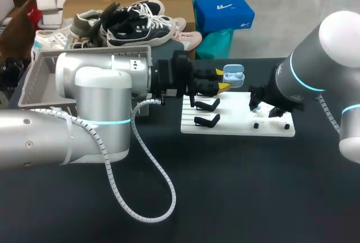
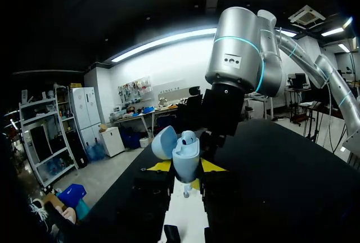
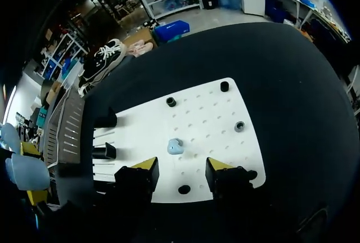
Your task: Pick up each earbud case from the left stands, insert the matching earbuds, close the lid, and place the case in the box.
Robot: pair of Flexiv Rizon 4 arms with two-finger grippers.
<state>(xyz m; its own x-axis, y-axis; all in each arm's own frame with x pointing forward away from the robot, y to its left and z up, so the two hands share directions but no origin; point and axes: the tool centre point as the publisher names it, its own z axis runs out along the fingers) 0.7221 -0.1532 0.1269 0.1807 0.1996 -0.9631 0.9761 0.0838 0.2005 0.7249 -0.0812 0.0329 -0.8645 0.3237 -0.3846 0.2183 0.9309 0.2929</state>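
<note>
The small light blue earbud (image 3: 175, 146) is sitting across from an empty grey peg (image 3: 239, 126), so the earbud will reveal a matching hidden peg when I pick it up.
My left gripper (image 1: 221, 79) is shut on a light blue earbud case (image 1: 233, 76), held above the white board's (image 1: 242, 125) far edge. In the left wrist view the case (image 2: 185, 161) stands upright between the yellow tips with its lid (image 2: 163, 142) open and one earbud (image 2: 189, 137) seated in it. My right gripper (image 3: 181, 167) hangs open just over the board (image 3: 208, 113). A light blue earbud (image 3: 175, 146) sits on a peg of the board a little ahead of the gap between its fingers, touching neither.
Three black case stands (image 1: 207, 105) (image 1: 207, 121) sit on the board's left part, all without a case. Small black earbud pegs (image 3: 171, 102) (image 3: 239, 126) dot its right part. A grey box (image 1: 39, 74) stands at the table's far left, behind my left arm.
</note>
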